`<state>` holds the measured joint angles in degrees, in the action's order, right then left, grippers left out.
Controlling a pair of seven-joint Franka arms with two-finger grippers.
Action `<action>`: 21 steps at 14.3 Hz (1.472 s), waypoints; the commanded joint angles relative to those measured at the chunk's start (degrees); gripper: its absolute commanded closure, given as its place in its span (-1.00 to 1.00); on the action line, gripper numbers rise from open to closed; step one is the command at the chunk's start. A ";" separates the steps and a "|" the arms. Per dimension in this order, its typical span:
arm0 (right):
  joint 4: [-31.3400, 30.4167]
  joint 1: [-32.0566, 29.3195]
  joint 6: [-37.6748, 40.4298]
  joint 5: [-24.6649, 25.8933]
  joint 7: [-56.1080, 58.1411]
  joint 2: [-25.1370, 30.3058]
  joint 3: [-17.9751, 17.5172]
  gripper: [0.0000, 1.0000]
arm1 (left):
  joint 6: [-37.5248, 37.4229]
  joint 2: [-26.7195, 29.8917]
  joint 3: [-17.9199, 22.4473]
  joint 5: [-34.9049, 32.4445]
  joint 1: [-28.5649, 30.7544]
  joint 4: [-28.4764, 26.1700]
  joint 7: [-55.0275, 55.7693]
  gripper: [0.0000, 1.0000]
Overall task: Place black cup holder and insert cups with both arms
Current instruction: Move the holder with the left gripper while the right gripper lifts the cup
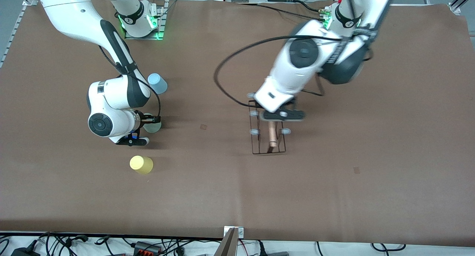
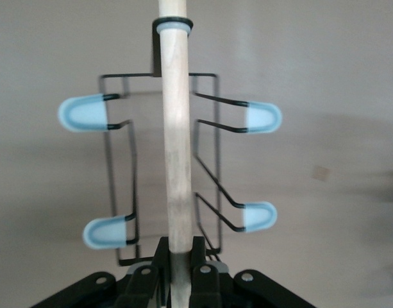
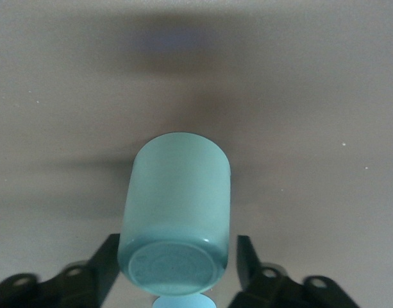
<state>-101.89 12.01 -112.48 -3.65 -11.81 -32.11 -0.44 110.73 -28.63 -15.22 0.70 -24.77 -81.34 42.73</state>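
The robot's left gripper is over the black cup holder's pegs [image 1: 254, 113], so it should put the holder down closer to the cups and move out of the way before the robot's right gripper brings a cup.
The black cup holder [image 1: 268, 143] stands mid-table, toward the left arm's end. My left gripper [image 1: 277, 117] is shut on its wooden rod [image 2: 177, 141]. In the left wrist view [image 2: 180, 253] the black wire frame [image 2: 122, 186] and blue-tipped pegs [image 2: 84, 113] spread out on both sides of the rod. I cannot tell whether the rack rests on the table. My right gripper [image 1: 147, 129] is open around the pale green cup [image 1: 155, 127]. In the right wrist view [image 3: 177, 260] its fingers [image 3: 109, 256] stand on either side of that cup [image 3: 177, 192]. The light blue cup [image 1: 157, 83] and the yellow cup [image 1: 141, 164] sit on the table nearby.
The table is covered in brown paper [image 1: 334, 196]. A black cable [image 1: 222, 63] loops from the left arm over the table. Small dark marks [image 1: 203, 127] lie on the paper. A metal bracket [image 1: 232, 241] sticks up at the table edge nearest the front camera.
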 commanded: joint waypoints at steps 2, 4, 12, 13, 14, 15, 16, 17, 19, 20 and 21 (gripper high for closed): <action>2.39 0.04 3.57 -0.92 -0.94 1.25 0.26 0.42 | 0.62 -9.77 0.90 -0.44 -4.41 11.02 3.15 0.93; 5.98 -0.32 7.87 -1.00 -0.85 2.22 0.35 0.46 | 4.30 -11.61 1.07 -0.62 -5.99 10.94 3.23 0.92; 19.36 -1.11 23.45 -3.64 -0.93 3.19 0.79 0.46 | 4.33 -9.27 1.16 -5.72 -5.65 11.02 2.88 -1.00; 19.36 -1.11 23.45 -3.64 -0.94 3.19 0.79 0.46 | 1.70 -7.25 1.16 -5.63 -3.12 11.02 2.97 -1.00; 19.45 -1.11 23.45 -3.73 -0.94 3.19 0.79 0.46 | -0.58 -5.57 1.16 -5.97 -0.40 11.02 2.88 -1.00; 19.45 -1.11 23.54 -4.43 -0.94 3.45 0.70 0.46 | -2.61 -3.21 1.16 -5.98 2.59 10.85 2.80 -1.00; 19.45 -0.93 23.54 -5.65 -1.11 3.98 0.53 0.46 | -4.80 -1.79 1.07 -6.06 6.01 10.67 2.71 -1.00; 19.54 -0.67 23.54 -7.23 -2.07 4.07 0.35 0.46 | -8.39 -0.04 0.99 -6.15 9.44 10.58 2.10 -1.00; 21.19 1.43 23.36 -9.61 -7.76 4.34 -0.61 0.46 | -16.39 3.47 1.16 -6.24 14.98 10.76 -0.88 -1.00; 22.51 3.53 23.36 -9.79 -10.84 4.25 -0.97 0.46 | -19.30 5.84 1.16 -6.24 17.71 10.93 -2.99 -1.00; 23.05 6.16 22.75 -9.79 -13.65 4.25 -0.97 0.46 | -21.76 8.74 1.25 -6.42 20.43 10.94 -5.70 -1.00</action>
<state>-81.12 13.69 -90.14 -12.84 -19.59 -28.10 -1.18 93.35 -25.71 -13.39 -4.69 -7.93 -68.64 40.35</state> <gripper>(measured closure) 0.348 0.000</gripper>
